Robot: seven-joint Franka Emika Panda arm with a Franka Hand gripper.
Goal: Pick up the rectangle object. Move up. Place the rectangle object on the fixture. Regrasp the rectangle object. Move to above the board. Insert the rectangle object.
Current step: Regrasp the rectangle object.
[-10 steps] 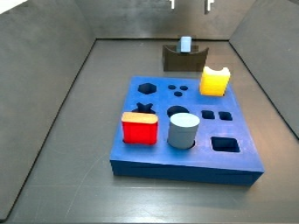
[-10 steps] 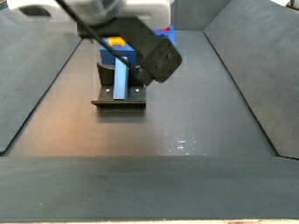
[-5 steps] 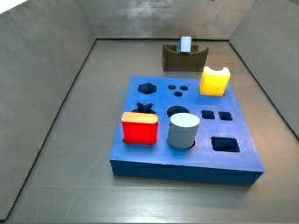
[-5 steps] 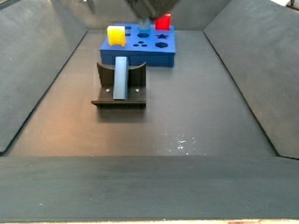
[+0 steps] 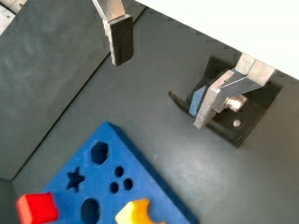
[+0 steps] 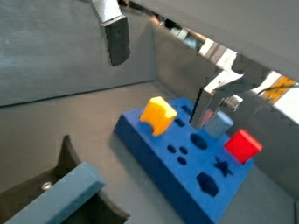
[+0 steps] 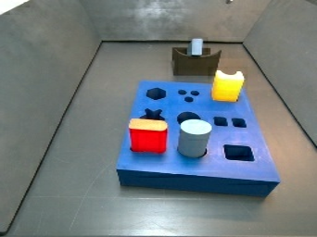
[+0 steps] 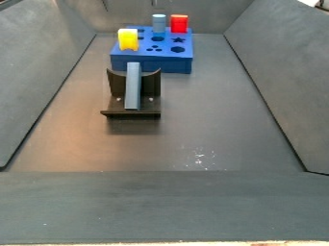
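The big rectangular hole (image 7: 238, 153) near the board's edge is empty. The rectangle object will go down into that hole when I lower it.
The rectangle object (image 7: 196, 46) (image 8: 134, 86) is a slim grey-blue block standing on edge in the notch of the fixture (image 7: 195, 63) (image 8: 133, 108). Both wrist views also show the rectangle object (image 5: 200, 99) (image 6: 56, 198) from above. My gripper (image 5: 162, 92) (image 6: 158, 94) is open high over the floor, with nothing between its fingers (image 5: 117, 39) (image 6: 114, 42). It hardly shows in the side views. The blue board (image 7: 242, 171) (image 8: 154, 60) lies beyond the fixture.
On the board stand a yellow piece (image 7: 227, 85) (image 8: 129, 38), a red piece (image 7: 147, 135) (image 8: 179, 22) and a pale grey-blue cylinder (image 7: 194, 138) (image 8: 158, 18). Sloping grey walls (image 7: 50, 102) close in the dark floor on both sides.
The gripper has risen away from the fixture and almost left both side views. The rectangle object stays standing in the fixture.
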